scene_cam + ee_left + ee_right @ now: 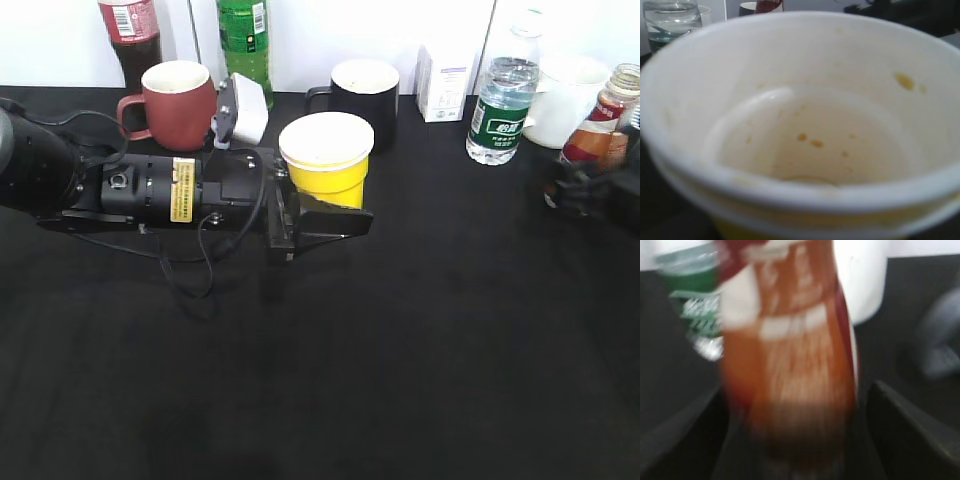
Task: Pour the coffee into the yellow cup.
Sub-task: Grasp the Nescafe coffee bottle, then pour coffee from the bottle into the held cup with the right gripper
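Observation:
I expect the coffee to pour out right away in a brown stream when I tip the bottle, since the coffee bottle's clear neck [625,80] is uncapped.
The yellow cup [325,165], with a white rim and white inside, is held upright above the black table. My left gripper [340,215] lies around its lower part and looks shut on it; the far finger is hidden. The left wrist view looks into the yellow cup [805,135]: it holds only a few brown drops. The coffee bottle [603,125] with its orange label stands at the far right. My right gripper [580,188] is open around it. In the blurred right wrist view the coffee bottle [790,355] sits between the right gripper's [795,400] spread fingers.
A brownish-red mug [180,105] and a black mug [365,90] flank the cup behind. A cola bottle [130,30] and a green soda bottle [245,35] stand at the back left. A water bottle [500,105], a white carton [445,85] and a white container [565,100] stand near the coffee.

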